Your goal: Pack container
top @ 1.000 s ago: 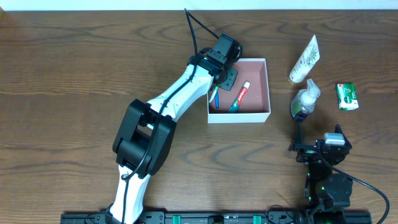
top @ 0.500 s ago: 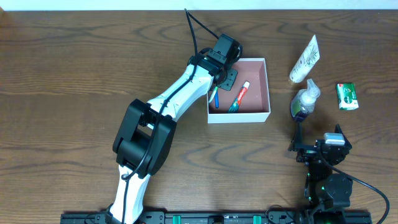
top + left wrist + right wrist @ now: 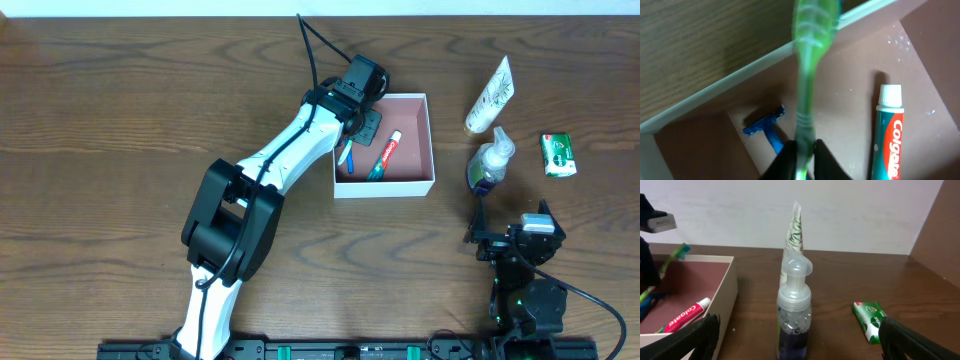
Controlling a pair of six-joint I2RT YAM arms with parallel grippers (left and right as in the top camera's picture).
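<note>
The green toothbrush's head [image 3: 815, 24] sticks out over the container's side, so next my left gripper opens, takes the toothbrush's handle [image 3: 804, 126] anew and draws the toothbrush farther inside.
The container [image 3: 418, 178] is a square shallow box with white walls and a pink-brown floor [image 3: 850, 115], right of the table's middle. In it lie a Colgate toothpaste tube [image 3: 384, 156] [image 3: 888, 132] and a blue razor [image 3: 767, 127]. My left gripper [image 3: 804, 155] is at the box's left side, shut on a green toothbrush [image 3: 807, 65] that points over the box's wall. My right gripper [image 3: 795, 347] is open and empty near the table's front edge, facing a pump bottle [image 3: 794, 315].
Right of the container stand the clear pump bottle with dark liquid [image 3: 490, 162], a white tube [image 3: 490, 95] and a green soap packet [image 3: 558, 154] [image 3: 869, 321]. The left arm [image 3: 270, 170] stretches diagonally over the table's middle.
The toothbrush end by the box's left wall has shifted slightly. The arms stay nearly still.
</note>
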